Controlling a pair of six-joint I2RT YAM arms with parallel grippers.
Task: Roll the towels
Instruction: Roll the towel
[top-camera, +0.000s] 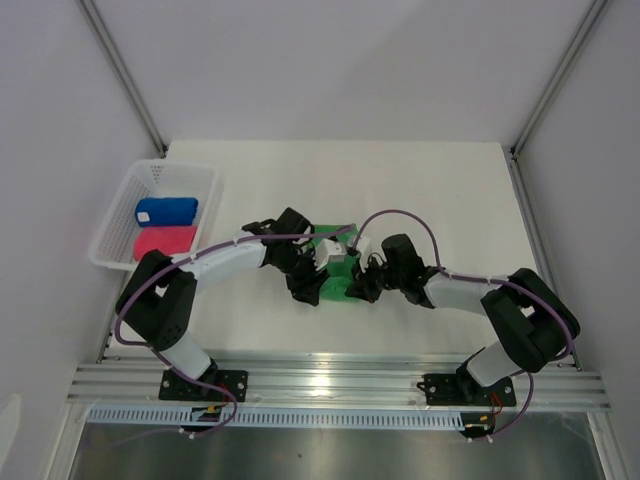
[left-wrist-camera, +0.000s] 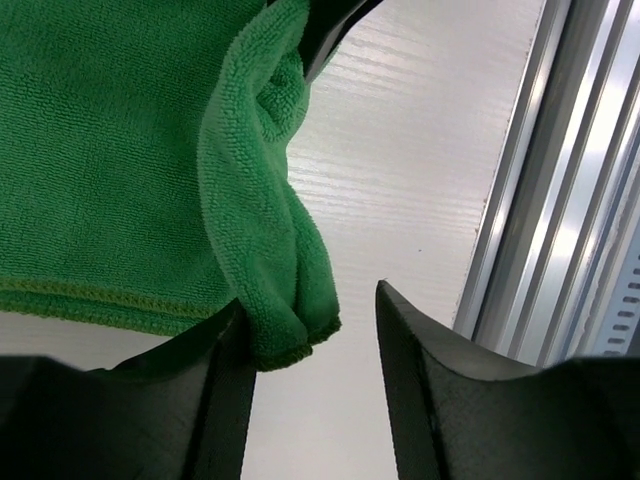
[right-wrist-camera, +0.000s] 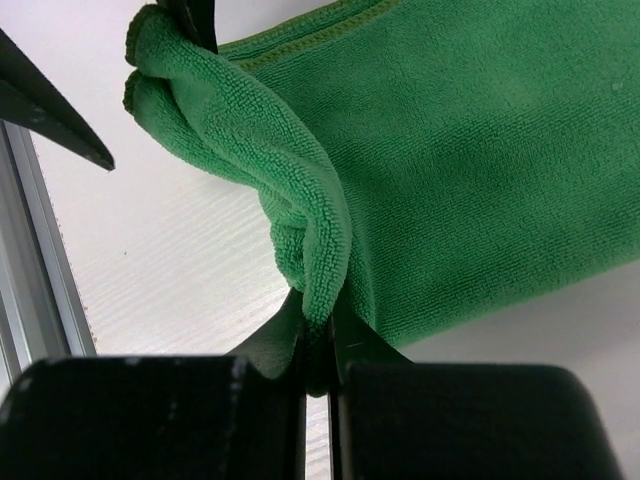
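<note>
The fold bunches into a narrow line at my right gripper (right-wrist-camera: 322, 240), so my left gripper should hold its other end (left-wrist-camera: 285, 320) while my right gripper retakes it further in.
The green towel (top-camera: 335, 283) lies mid-table between both grippers, its near edge lifted into a fold. My right gripper (right-wrist-camera: 318, 335) is shut on that folded edge (right-wrist-camera: 300, 220); in the top view it sits at the towel's right side (top-camera: 363, 285). My left gripper (left-wrist-camera: 310, 330) is open; the fold's end (left-wrist-camera: 285, 300) hangs against its left finger, the right finger apart from it. In the top view it is at the towel's left side (top-camera: 305, 288). The blue towel (top-camera: 166, 211) and the pink-red towel (top-camera: 164, 242) lie rolled in the basket.
A white mesh basket (top-camera: 118, 215) stands at the table's left edge. An aluminium rail (top-camera: 330, 380) runs along the near edge, also in the left wrist view (left-wrist-camera: 560, 200). Grey walls enclose the table on three sides.
</note>
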